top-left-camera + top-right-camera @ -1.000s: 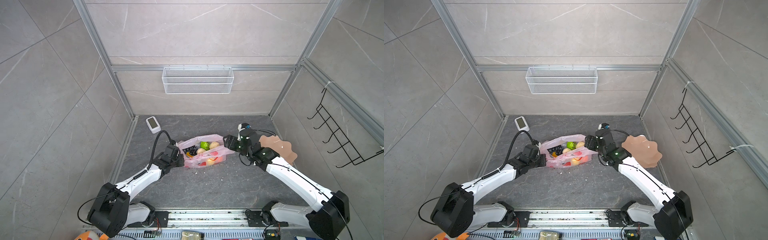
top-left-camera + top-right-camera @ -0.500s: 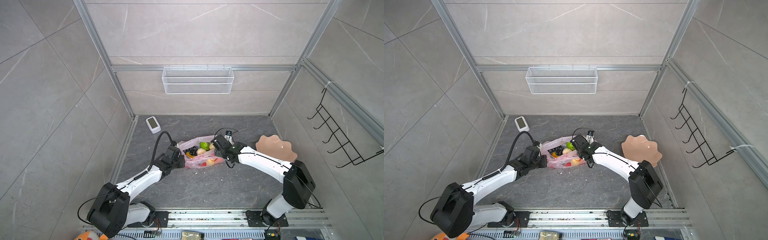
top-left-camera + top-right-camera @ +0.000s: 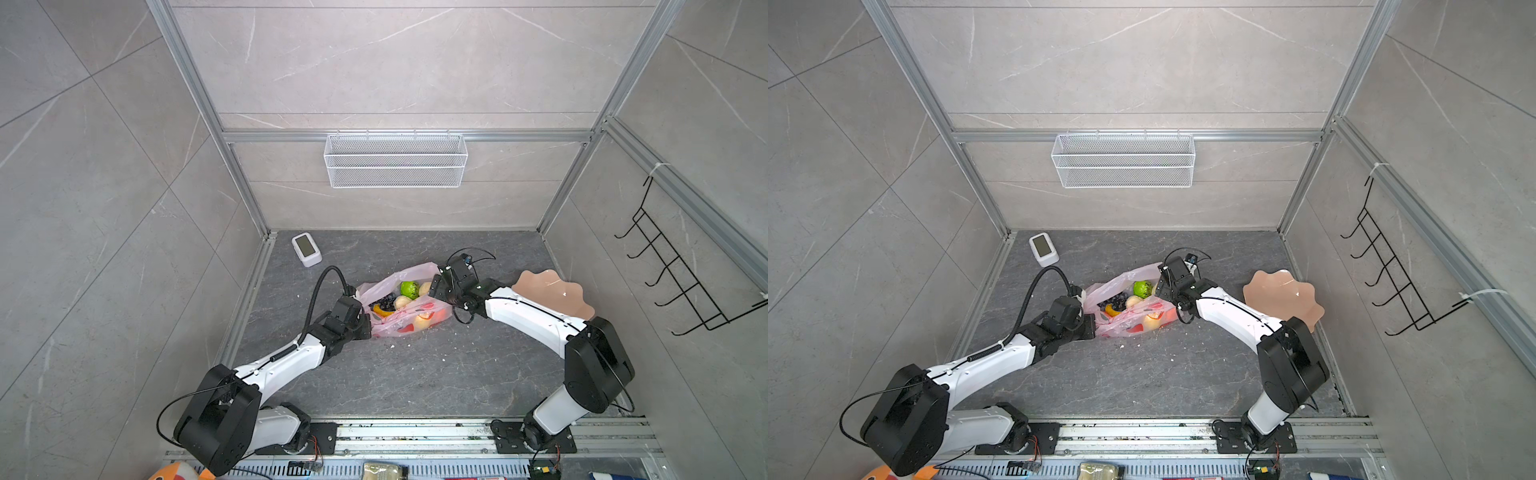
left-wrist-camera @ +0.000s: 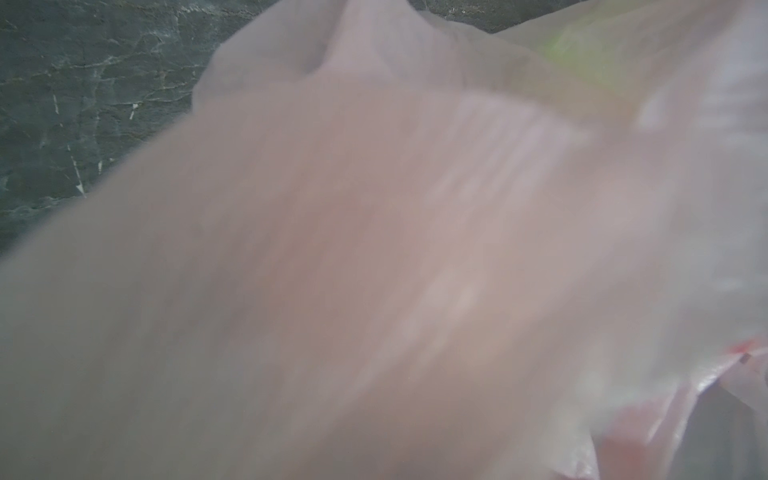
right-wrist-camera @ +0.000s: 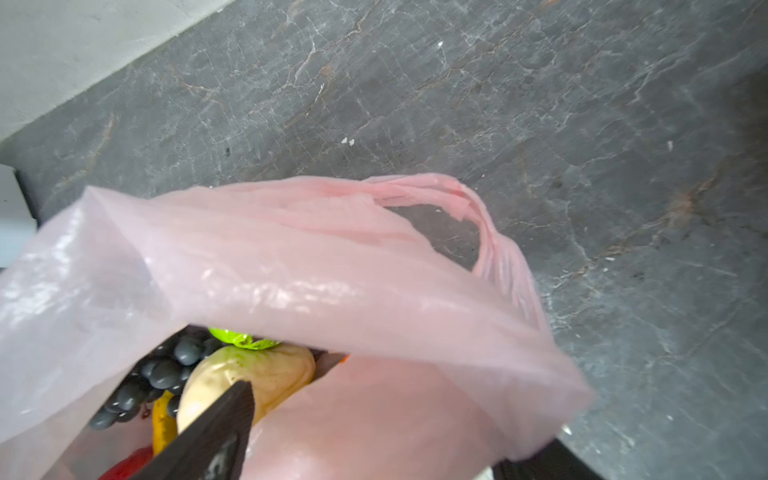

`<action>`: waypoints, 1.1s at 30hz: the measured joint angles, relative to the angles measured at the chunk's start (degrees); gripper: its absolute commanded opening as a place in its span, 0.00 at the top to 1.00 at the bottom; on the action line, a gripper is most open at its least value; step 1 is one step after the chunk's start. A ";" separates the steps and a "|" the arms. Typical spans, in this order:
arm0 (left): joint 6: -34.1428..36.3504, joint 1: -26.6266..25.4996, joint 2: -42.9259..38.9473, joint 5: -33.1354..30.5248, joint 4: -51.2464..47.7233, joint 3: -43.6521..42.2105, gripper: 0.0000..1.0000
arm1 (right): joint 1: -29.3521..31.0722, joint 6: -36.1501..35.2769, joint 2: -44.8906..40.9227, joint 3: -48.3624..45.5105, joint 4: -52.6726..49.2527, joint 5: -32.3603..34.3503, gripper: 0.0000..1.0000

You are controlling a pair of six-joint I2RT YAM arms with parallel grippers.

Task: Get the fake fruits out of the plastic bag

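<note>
The plastic bag's side [image 5: 336, 292] is folded over the fake fruits in the bag's opening. My right gripper should pinch the bag's handle end [image 5: 512, 272] and pull it tight before reaching in.
The pink plastic bag [image 3: 415, 272] [image 3: 1148, 270] lies mid-table with its mouth open. Inside show the fake fruits: a bumpy green one [image 3: 409, 289] [image 3: 1143, 288], dark grapes [image 3: 386, 300] [image 5: 166, 372], a yellow banana [image 3: 380, 311] and a beige piece [image 3: 401, 302] [image 5: 266, 372]. Orange and red pieces show through the plastic. My left gripper [image 3: 366, 326] [image 3: 1091, 326] is shut at the bag's left corner, its tips buried in pink plastic [image 4: 374, 249]. My right gripper [image 3: 436, 286] [image 3: 1160, 286] [image 5: 390, 419] stands open at the bag's right end, one finger [image 5: 208, 436] inside the mouth over the beige piece, with the bag wall between the jaws.
A peach scalloped plate [image 3: 552, 291] [image 3: 1283, 297] sits right of the bag behind my right forearm. A small white device [image 3: 306, 248] lies at the back left. A wire basket [image 3: 395, 160] and a black hook rack [image 3: 673, 266] hang on the walls.
My right gripper has stayed at the bag's right end. The left arm and the bag have stayed put.
</note>
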 measured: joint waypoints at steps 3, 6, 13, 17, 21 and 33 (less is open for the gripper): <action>0.00 -0.55 0.00 -0.02 0.35 -0.11 1.00 | 0.00 0.35 1.86 1.90 -1.29 0.79 0.15; 0.00 -0.96 0.00 -0.11 0.42 -0.15 1.00 | -0.35 0.33 4.72 3.13 -1.29 1.49 0.26; -0.94 -0.24 -0.74 -0.59 0.15 -0.74 1.00 | -3.91 -0.02 3.87 -0.35 4.13 -2.32 0.83; -2.47 5.88 -2.01 1.46 2.08 -2.36 1.00 | -8.50 -0.57 -3.23 -11.50 14.40 -9.84 0.90; -5.29 13.33 -2.54 7.82 7.93 -5.42 1.00 | -13.11 -0.24 -8.96 -23.37 29.24 -21.59 0.93; -3.76 5.18 -4.15 0.11 -1.95 -2.40 0.52 | -16.44 1.66 -10.01 -34.82 48.96 -32.28 1.00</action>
